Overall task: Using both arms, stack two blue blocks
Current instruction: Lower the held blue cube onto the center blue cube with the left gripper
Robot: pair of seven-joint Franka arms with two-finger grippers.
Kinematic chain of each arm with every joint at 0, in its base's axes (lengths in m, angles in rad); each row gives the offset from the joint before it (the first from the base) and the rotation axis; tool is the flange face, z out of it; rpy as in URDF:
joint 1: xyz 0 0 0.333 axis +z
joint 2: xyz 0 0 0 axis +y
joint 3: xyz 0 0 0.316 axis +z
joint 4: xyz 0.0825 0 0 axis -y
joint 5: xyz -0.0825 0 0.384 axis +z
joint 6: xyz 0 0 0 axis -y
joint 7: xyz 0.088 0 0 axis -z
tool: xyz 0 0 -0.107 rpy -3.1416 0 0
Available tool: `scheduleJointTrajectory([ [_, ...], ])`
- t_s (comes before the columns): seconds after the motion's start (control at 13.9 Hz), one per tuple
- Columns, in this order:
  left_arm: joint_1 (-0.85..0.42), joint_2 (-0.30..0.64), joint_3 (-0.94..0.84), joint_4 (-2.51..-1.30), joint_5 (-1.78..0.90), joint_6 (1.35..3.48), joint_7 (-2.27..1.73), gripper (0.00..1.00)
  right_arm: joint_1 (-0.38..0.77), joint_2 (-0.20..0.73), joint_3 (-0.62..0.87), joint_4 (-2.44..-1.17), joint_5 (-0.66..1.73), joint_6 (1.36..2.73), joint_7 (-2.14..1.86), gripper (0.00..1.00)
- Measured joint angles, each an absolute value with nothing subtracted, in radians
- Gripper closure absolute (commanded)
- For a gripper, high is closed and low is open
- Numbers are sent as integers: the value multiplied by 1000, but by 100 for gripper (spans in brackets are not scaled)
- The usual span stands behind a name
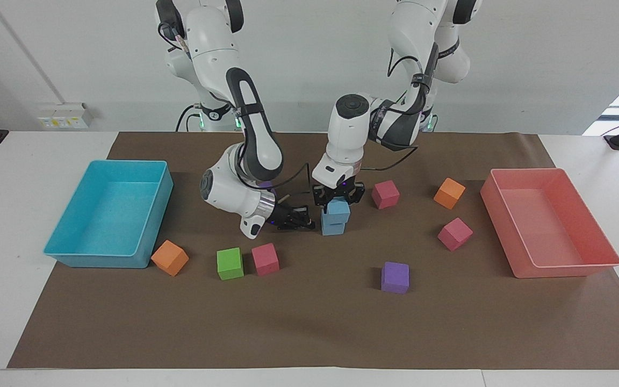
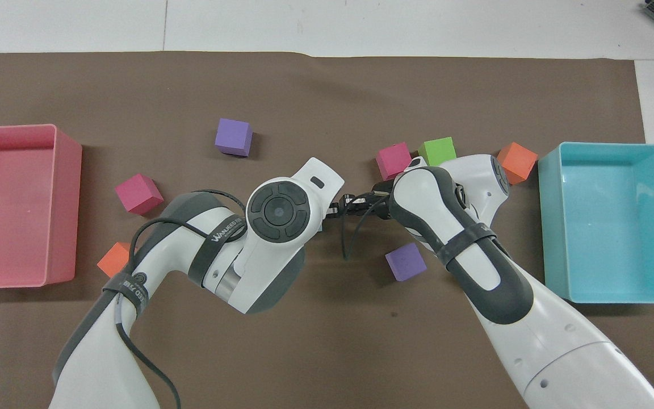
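Note:
I should use my left gripper to move the upper blue block toward my right gripper, square over the lower blue block, before my left gripper opens, because the upper blue block sticks out toward the pink bin.
Two sky-blue blocks stand at the mat's middle in the facing view, the upper blue block on the lower blue block, a little askew. My left gripper comes straight down and is shut on the upper block. My right gripper lies low and level, its tips just beside the lower block toward the right arm's end. In the overhead view the left arm's wrist hides both blocks, and the right gripper shows beside it.
A turquoise bin stands at the right arm's end, a pink bin at the left arm's end. Orange, green and pink cubes lie near the right arm. Purple, pink, orange and pink cubes lie around the left arm.

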State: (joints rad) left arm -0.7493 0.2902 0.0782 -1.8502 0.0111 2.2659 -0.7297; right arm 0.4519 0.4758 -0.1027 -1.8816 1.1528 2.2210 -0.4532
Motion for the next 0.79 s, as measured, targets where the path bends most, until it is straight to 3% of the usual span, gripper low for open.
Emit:
scheduleJointTrajectory([
  [0.79, -753, 281, 82, -1882, 15, 2316, -743, 83, 452, 476, -103, -1882, 1153, 2221, -453, 100],
])
